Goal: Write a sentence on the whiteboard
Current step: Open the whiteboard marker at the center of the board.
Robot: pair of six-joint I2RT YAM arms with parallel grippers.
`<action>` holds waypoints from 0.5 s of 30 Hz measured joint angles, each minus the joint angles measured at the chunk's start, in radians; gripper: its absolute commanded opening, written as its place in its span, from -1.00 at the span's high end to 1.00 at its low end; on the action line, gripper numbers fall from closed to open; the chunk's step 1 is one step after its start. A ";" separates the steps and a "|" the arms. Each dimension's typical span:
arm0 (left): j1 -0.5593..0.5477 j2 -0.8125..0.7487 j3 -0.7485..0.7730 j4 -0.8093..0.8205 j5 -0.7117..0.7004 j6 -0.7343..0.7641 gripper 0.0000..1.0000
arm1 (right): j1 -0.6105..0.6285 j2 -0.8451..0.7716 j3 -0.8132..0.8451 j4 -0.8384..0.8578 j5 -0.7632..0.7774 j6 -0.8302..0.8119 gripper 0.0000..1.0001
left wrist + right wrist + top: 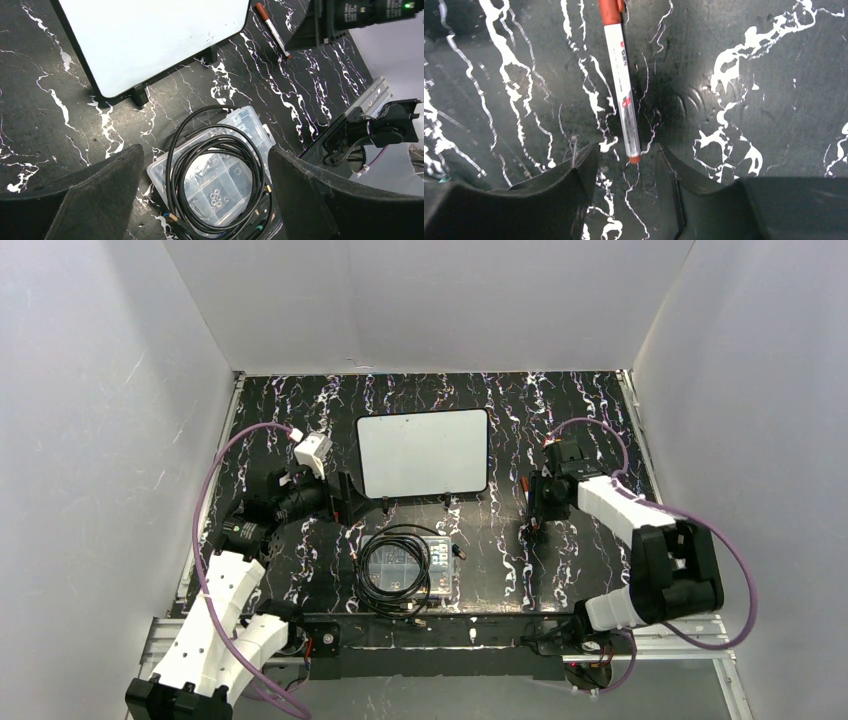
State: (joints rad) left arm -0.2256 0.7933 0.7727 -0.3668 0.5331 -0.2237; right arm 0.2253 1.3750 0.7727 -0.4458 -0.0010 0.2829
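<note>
The reddish-brown cap sits on the marker and my right gripper straddles the other end, so my left gripper should take the cap before I write.
The whiteboard stands at the table's middle back, and its white face is blank; no sentence shows on it. It also shows in the left wrist view with faint smudges. A white marker with a reddish-brown cap lies flat on the table to the right of the board, also seen in the left wrist view. My right gripper is open low over the marker's near end, one finger on each side, not touching; it shows in the top view. My left gripper is open and empty by the board's lower left corner.
A clear plastic compartment box with a coiled black cable on it lies in front of the board, below my left gripper. White walls close in the table on three sides. A metal rail runs along the near edge.
</note>
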 measured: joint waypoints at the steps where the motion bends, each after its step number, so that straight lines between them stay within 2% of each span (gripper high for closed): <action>1: -0.002 0.000 0.000 0.000 0.003 0.002 -0.87 | 0.006 0.028 0.010 0.000 0.014 -0.001 0.05; 5: -0.003 0.001 0.000 0.000 0.007 0.005 -0.88 | 0.026 0.115 0.045 0.013 0.057 -0.002 0.15; 8: -0.003 0.003 0.000 0.000 0.011 0.006 -0.87 | 0.035 0.148 0.052 0.029 0.076 -0.008 0.41; 11: -0.005 0.003 0.000 0.000 0.014 0.008 -0.86 | 0.042 0.166 0.066 0.040 0.087 -0.014 0.59; 14: -0.016 0.003 0.000 0.000 0.014 0.015 -0.82 | 0.045 0.173 0.071 0.055 0.097 -0.024 0.93; 15: -0.024 0.003 0.000 0.001 0.014 0.020 -0.81 | 0.045 0.173 0.071 0.055 0.097 -0.027 0.97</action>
State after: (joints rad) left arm -0.2501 0.7967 0.7727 -0.3660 0.5468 -0.2039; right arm 0.2699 1.5482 0.8433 -0.3912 0.0963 0.2562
